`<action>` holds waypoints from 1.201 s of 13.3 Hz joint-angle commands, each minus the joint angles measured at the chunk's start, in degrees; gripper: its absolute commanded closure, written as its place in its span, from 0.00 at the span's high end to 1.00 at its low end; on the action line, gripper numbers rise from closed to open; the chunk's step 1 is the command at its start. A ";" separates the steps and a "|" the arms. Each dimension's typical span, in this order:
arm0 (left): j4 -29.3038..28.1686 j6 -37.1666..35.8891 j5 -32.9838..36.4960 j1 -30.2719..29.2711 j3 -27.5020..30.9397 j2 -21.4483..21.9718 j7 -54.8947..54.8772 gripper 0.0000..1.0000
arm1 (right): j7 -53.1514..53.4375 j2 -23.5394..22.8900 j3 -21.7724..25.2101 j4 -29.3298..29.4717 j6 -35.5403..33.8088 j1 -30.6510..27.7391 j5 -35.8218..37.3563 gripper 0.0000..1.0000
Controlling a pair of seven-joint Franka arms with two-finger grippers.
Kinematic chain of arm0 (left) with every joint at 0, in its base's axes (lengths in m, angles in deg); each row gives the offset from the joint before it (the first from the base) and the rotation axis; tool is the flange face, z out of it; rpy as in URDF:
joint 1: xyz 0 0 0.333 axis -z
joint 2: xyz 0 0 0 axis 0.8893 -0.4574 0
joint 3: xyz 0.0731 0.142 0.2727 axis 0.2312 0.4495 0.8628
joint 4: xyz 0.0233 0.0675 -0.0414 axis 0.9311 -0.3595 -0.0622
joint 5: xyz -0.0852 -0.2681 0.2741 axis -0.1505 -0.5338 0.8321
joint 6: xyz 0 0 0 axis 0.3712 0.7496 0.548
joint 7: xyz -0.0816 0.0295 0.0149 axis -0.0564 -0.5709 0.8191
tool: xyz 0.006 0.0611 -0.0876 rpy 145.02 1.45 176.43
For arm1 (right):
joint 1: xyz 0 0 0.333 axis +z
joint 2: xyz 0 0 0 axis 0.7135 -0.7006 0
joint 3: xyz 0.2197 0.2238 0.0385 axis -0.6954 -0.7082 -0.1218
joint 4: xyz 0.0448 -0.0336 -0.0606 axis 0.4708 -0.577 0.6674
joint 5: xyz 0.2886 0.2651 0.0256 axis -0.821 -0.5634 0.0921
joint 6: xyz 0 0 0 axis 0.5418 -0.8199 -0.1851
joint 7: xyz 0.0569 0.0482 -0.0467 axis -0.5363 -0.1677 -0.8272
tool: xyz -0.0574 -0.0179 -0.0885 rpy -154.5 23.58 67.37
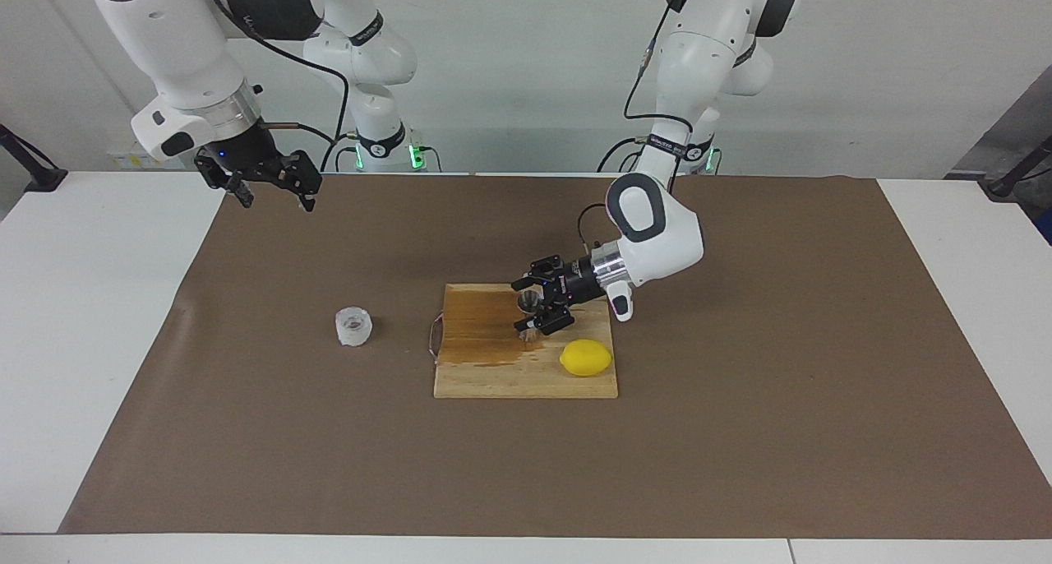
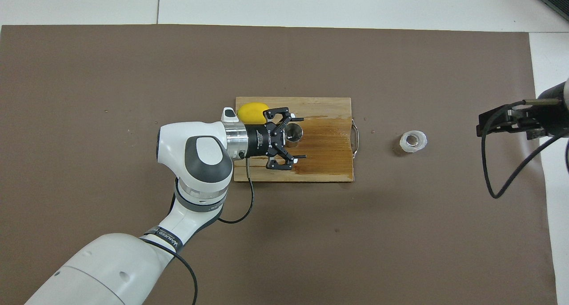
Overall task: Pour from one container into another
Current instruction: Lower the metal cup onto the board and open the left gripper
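Observation:
My left gripper's open fingers are crowding the steel jigger (image 2: 293, 132). Next, my left gripper moves back out of the way before my right gripper brings the translucent whitish cup (image 2: 413, 141) toward the board.
The steel jigger (image 1: 528, 302) stands upright on the wooden board (image 1: 493, 376), seen from above as a shiny round rim (image 2: 293, 133). My left gripper (image 1: 538, 307) lies low over the board, open, with a finger on each side of the jigger; it also shows in the overhead view (image 2: 297, 137). The translucent whitish cup (image 1: 353, 326) stands on the brown mat beside the board, toward the right arm's end, as the overhead view (image 2: 413, 140) also shows. My right gripper (image 1: 271, 190) waits open, high over the mat's edge at its own end, and shows in the overhead view (image 2: 506, 120).
A yellow lemon (image 1: 586, 358) lies on the board's corner, farther from the robots than the left gripper (image 2: 253, 111). A dark wet patch (image 2: 326, 140) covers part of the board. A metal handle (image 2: 354, 138) sticks out of the board's end toward the cup.

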 commanded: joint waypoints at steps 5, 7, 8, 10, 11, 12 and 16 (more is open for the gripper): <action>-3.34 0.03 15.34 -0.67 0.83 6.60 3.23 1.00 | 0.76 1.11 -0.01 -0.26 -1.00 -2.59 -1.13 1.00; -2.64 0.29 21.65 -0.67 1.10 7.22 3.24 1.00 | 0.76 1.12 0.08 -0.26 -1.09 -4.88 -1.13 1.00; -1.50 0.38 26.74 -0.67 1.45 7.49 3.24 1.00 | 0.76 1.12 0.08 -0.26 -1.01 -5.76 -1.13 1.00; -0.09 0.03 36.59 -0.67 2.59 8.53 3.06 1.00 | 0.49 1.20 0.08 -0.35 -1.45 -5.68 -1.13 1.00; 0.18 -0.50 40.64 -0.67 3.55 8.89 2.71 1.00 | -0.81 1.47 -0.01 -0.87 -3.27 -5.77 -1.13 1.00; 0.70 -0.85 45.90 -0.76 3.82 9.59 2.54 1.00 | -6.13 1.73 -0.18 -1.31 -4.51 -5.42 -1.39 1.00; 2.02 -4.08 66.84 -0.76 4.00 11.17 1.57 1.00 | -31.72 2.78 -0.09 -3.59 -3.91 -5.94 -2.01 1.00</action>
